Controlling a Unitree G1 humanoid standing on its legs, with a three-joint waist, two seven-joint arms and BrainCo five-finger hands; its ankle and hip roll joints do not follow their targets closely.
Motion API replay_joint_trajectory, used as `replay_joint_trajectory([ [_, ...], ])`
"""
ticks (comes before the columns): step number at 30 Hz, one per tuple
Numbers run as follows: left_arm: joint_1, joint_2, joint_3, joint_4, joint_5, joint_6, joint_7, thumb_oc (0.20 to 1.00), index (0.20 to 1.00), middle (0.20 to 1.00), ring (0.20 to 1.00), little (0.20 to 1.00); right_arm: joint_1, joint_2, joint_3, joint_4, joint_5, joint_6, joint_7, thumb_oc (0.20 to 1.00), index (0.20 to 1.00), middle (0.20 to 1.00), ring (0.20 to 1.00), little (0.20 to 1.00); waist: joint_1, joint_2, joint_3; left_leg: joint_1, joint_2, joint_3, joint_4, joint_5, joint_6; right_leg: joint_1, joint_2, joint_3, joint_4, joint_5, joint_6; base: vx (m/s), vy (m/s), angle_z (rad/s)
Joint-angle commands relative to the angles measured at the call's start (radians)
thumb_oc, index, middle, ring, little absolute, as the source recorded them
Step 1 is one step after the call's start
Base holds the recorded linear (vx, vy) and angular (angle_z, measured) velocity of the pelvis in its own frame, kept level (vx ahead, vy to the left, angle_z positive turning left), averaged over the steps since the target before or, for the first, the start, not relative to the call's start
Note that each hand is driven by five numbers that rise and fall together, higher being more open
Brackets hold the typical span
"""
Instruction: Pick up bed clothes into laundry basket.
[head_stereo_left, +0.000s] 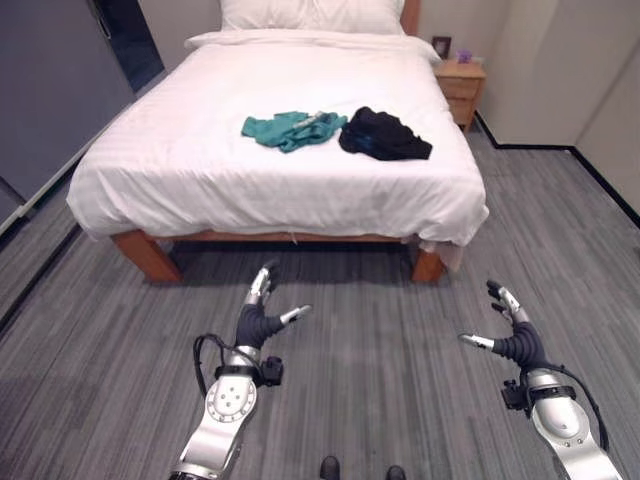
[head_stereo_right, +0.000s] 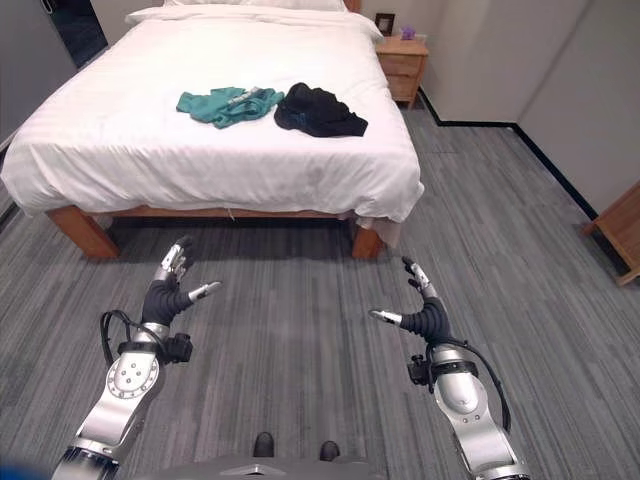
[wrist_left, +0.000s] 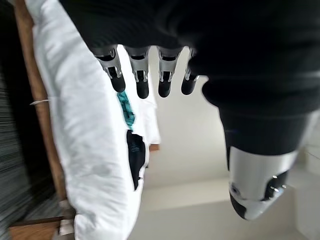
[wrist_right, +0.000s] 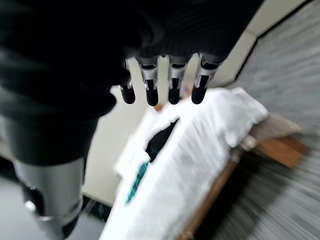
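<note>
The black garment (head_stereo_left: 376, 133) is lying in a loose heap with a soft flap spread out (head_stereo_left: 414, 150), so I expect it to hang down wide and limp when I carry it.
On the white bed (head_stereo_left: 220, 170) lie a teal garment (head_stereo_left: 290, 129) and, right beside it, a black garment (head_stereo_left: 385, 136). The same two garments lie in the right eye view, teal (head_stereo_right: 228, 105) and black (head_stereo_right: 320, 112). My left hand (head_stereo_left: 262, 318) hovers over the grey floor in front of the bed, fingers straight and holding nothing. To the right at about the same distance from the bed, my right hand (head_stereo_left: 512, 335) is open and empty too. The wrist views look past the straight fingers (wrist_left: 142, 80) and fingers (wrist_right: 172, 82) toward the bed.
A wooden nightstand (head_stereo_left: 462, 88) stands at the bed's far right corner with small items on top. White pillows (head_stereo_left: 310, 14) lie at the head. Wooden bed legs (head_stereo_left: 145, 255) show at the near corners. A wooden furniture piece (head_stereo_right: 622, 232) stands at the right wall.
</note>
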Motion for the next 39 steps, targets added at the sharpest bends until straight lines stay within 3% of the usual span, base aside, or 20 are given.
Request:
replay_joint_trajectory([
  [1, -0.04, -0.006, 0.01, -0.024, -0.048, -0.029, 0.013, 1.0, 1.0, 1.0, 1.0, 1.0, -0.09, -0.05, -0.016, -0.048, 0.012, -0.032, -0.029, 1.0, 1.0, 1.0, 1.0, 1.0, 0.024, 0.002, 0.07, -0.02, 0.1, 0.034, 0.195, -0.009, 0.014, 0.076, -0.015, 0.024, -0.012, -0.046, 0.049, 0.19, -0.058, 0.13],
  [2, -0.033, -0.009, 0.012, -0.023, -0.057, -0.028, 0.014, 1.0, 1.0, 1.0, 1.0, 1.0, -0.09, -0.052, -0.014, -0.05, 0.011, -0.025, -0.031, 1.0, 1.0, 1.0, 1.0, 1.0, 0.027, 0.0, 0.071, -0.049, 0.092, 0.055, 0.164, -0.03, 0.025, 0.088, -0.015, 0.028, -0.02, -0.056, 0.048, 0.46, 0.011, -0.06],
  [3, -0.01, -0.023, 0.011, -0.027, -0.064, -0.023, 0.002, 1.0, 1.0, 1.0, 1.0, 1.0, -0.087, -0.045, -0.011, -0.056, 0.015, -0.02, -0.027, 1.0, 1.0, 1.0, 1.0, 1.0, 0.045, 0.011, 0.057, -0.047, 0.07, 0.102, 0.001, -0.078, 0.053, 0.107, -0.014, 0.048, -0.029, -0.092, 0.062, 0.37, 0.052, -0.12],
  [4, -0.009, -0.023, 0.011, -0.027, -0.064, -0.023, 0.002, 1.0, 1.0, 1.0, 1.0, 1.0, -0.086, -0.045, -0.011, -0.057, 0.015, -0.02, -0.027, 1.0, 1.0, 1.0, 1.0, 1.0, 0.048, 0.009, 0.056, -0.043, 0.068, 0.106, -0.011, -0.069, 0.054, 0.104, -0.016, 0.051, -0.029, -0.09, 0.063, 0.44, 0.132, -0.2],
  [7, 0.004, -0.034, 0.002, -0.024, -0.047, -0.02, -0.005, 1.0, 1.0, 1.0, 1.0, 1.0, -0.113, -0.058, 0.008, -0.008, 0.003, -0.011, -0.034, 1.0, 1.0, 1.0, 1.0, 1.0, 0.089, 0.047, 0.03, -0.078, 0.051, 0.128, -0.407, 0.04, 0.028, 0.159, -0.011, 0.065, -0.029, -0.16, 0.095, 0.53, 0.162, -0.21],
  [10, 0.025, -0.038, 0.018, -0.026, -0.038, -0.02, -0.012, 1.0, 1.0, 1.0, 1.0, 1.0, -0.122, -0.065, 0.011, -0.01, -0.023, -0.001, -0.012, 1.0, 1.0, 1.0, 1.0, 1.0, 0.116, 0.042, 0.003, -0.097, 0.039, 0.093, -0.416, 0.04, 0.031, 0.212, -0.04, 0.073, -0.029, -0.186, 0.122, 0.48, 0.128, -0.27],
  [11, 0.033, -0.038, 0.02, -0.028, -0.038, -0.021, -0.015, 1.0, 1.0, 1.0, 1.0, 1.0, -0.105, -0.059, 0.01, -0.02, -0.035, -0.006, -0.007, 1.0, 1.0, 1.0, 1.0, 1.0, 0.122, 0.045, -0.013, -0.084, 0.037, 0.076, -0.416, 0.077, 0.04, 0.229, -0.051, 0.079, -0.029, -0.188, 0.128, 0.72, 0.21, -0.71],
  [14, 0.034, -0.019, -0.002, -0.024, -0.03, -0.016, -0.043, 1.0, 1.0, 1.0, 1.0, 1.0, -0.085, -0.041, 0.02, -0.029, -0.053, -0.013, 0.014, 1.0, 1.0, 1.0, 1.0, 1.0, 0.124, 0.01, -0.015, -0.003, -0.006, 0.059, -0.4, 0.082, 0.087, 0.182, -0.107, 0.091, 0.2, -0.058, 0.187, 0.6, 0.19, -0.71],
  [16, 0.011, 0.006, -0.025, -0.015, -0.02, -0.006, -0.047, 1.0, 1.0, 1.0, 1.0, 1.0, -0.107, -0.039, 0.04, -0.037, -0.06, -0.011, 0.027, 1.0, 1.0, 1.0, 1.0, 1.0, 0.085, 0.018, 0.027, 0.091, -0.008, 0.052, -0.397, 0.041, 0.109, 0.058, -0.096, 0.141, 0.491, 0.146, 0.229, 0.42, 0.173, -0.48],
  [19, -0.017, 0.029, -0.027, -0.013, -0.005, -0.011, -0.045, 1.0, 1.0, 1.0, 1.0, 1.0, -0.135, -0.037, 0.05, -0.073, -0.087, -0.018, 0.025, 1.0, 1.0, 1.0, 1.0, 1.0, 0.048, 0.07, 0.049, 0.19, 0.032, 0.044, -0.416, -0.009, 0.124, -0.116, -0.065, 0.107, 0.665, 0.142, 0.207, 0.43, 0.161, 0.06],
  [21, -0.03, 0.031, -0.026, -0.011, -0.012, -0.015, -0.049, 1.0, 1.0, 1.0, 1.0, 1.0, -0.135, -0.038, 0.042, -0.106, -0.104, -0.016, 0.024, 1.0, 1.0, 1.0, 1.0, 1.0, 0.002, 0.079, 0.063, 0.263, 0.03, 0.018, -0.416, -0.06, 0.118, -0.208, -0.039, 0.035, 0.559, 0.008, 0.167, 0.56, 0.038, 0.11],
  [23, -0.03, 0.03, -0.023, -0.01, -0.015, -0.013, -0.049, 1.0, 1.0, 1.0, 1.0, 1.0, -0.137, -0.039, 0.036, -0.111, -0.109, -0.015, 0.017, 1.0, 1.0, 1.0, 1.0, 1.0, -0.012, 0.077, 0.061, 0.291, 0.027, 0.003, -0.416, -0.086, 0.111, -0.218, -0.021, 0.015, 0.45, -0.029, 0.16, 0.46, -0.072, 0.48],
  [25, -0.029, 0.028, -0.011, -0.006, -0.016, -0.016, -0.049, 1.0, 1.0, 1.0, 1.0, 1.0, -0.146, -0.037, 0.034, -0.116, -0.116, -0.011, 0.009, 1.0, 1.0, 1.0, 1.0, 1.0, -0.026, 0.062, 0.055, 0.333, 0.019, -0.011, -0.416, -0.126, 0.094, -0.227, -0.014, -0.017, 0.193, -0.013, 0.164, 0.52, -0.143, 0.56],
  [27, -0.032, 0.029, 0.017, 0.011, -0.017, -0.018, -0.038, 1.0, 1.0, 1.0, 1.0, 1.0, -0.17, -0.04, 0.037, -0.108, -0.146, -0.001, -0.005, 1.0, 1.0, 1.0, 1.0, 1.0, -0.028, 0.058, 0.051, 0.385, 0.035, -0.01, -0.416, -0.178, 0.073, -0.24, -0.018, -0.076, 0.005, 0.054, 0.18, 0.5, -0.14, 0.44],
  [31, -0.02, 0.018, 0.037, 0.025, -0.007, -0.031, -0.038, 1.0, 1.0, 1.0, 1.0, 1.0, -0.168, -0.054, 0.012, -0.116, -0.188, 0.002, -0.012, 1.0, 1.0, 1.0, 1.0, 1.0, -0.033, 0.058, 0.029, 0.503, 0.068, -0.016, -0.416, -0.263, 0.049, -0.246, -0.011, -0.048, -0.027, 0.087, 0.177, 0.56, -0.147, 0.33],
  [33, 0.01, 0.006, 0.043, 0.011, 0.0, -0.034, -0.042, 1.0, 1.0, 1.0, 1.0, 1.0, -0.132, -0.064, -0.028, -0.145, -0.209, -0.004, -0.012, 1.0, 1.0, 1.0, 1.0, 1.0, -0.041, 0.07, 0.012, 0.528, 0.113, -0.03, -0.331, -0.227, 0.023, -0.196, 0.003, -0.029, -0.021, 0.102, 0.15, 0.58, -0.207, 0.31],
  [34, 0.014, 0.0, 0.045, 0.011, -0.005, -0.035, -0.04, 1.0, 1.0, 1.0, 1.0, 1.0, -0.133, -0.077, -0.039, -0.134, -0.244, -0.001, -0.042, 1.0, 1.0, 1.0, 1.0, 1.0, -0.04, 0.083, 0.006, 0.496, 0.132, -0.01, -0.214, -0.182, 0.004, -0.156, 0.011, -0.041, -0.025, 0.09, 0.134, 0.45, -0.248, 0.38],
  [36, 0.005, 0.001, 0.038, -0.004, -0.022, -0.036, -0.035, 1.0, 1.0, 1.0, 1.0, 1.0, -0.131, -0.091, -0.078, -0.139, -0.307, 0.017, -0.095, 1.0, 1.0, 1.0, 1.0, 1.0, -0.035, 0.068, 0.041, 0.32, 0.145, -0.032, 0.151, -0.046, -0.024, -0.086, 0.012, -0.033, -0.029, 0.071, 0.086, 0.3, -0.29, 0.53],
  [37, -0.002, 0.003, 0.035, -0.013, -0.029, -0.04, -0.032, 1.0, 1.0, 1.0, 1.0, 1.0, -0.151, -0.102, -0.096, -0.14, -0.331, 0.028, -0.128, 1.0, 1.0, 1.0, 1.0, 1.0, -0.031, 0.05, 0.06, 0.231, 0.141, -0.026, 0.289, -0.012, -0.005, -0.067, 0.005, -0.04, -0.029, 0.061, 0.063, 0.27, -0.294, 0.29],
  [39, -0.005, 0.006, 0.031, -0.026, -0.037, -0.049, -0.018, 1.0, 1.0, 1.0, 1.0, 1.0, -0.187, -0.113, -0.125, -0.13, -0.345, 0.049, -0.174, 1.0, 1.0, 1.0, 1.0, 1.0, -0.022, 0.026, 0.076, 0.131, 0.15, 0.029, 0.368, -0.034, 0.027, -0.024, -0.005, -0.033, -0.029, 0.031, 0.042, 0.36, -0.159, -0.11],
])
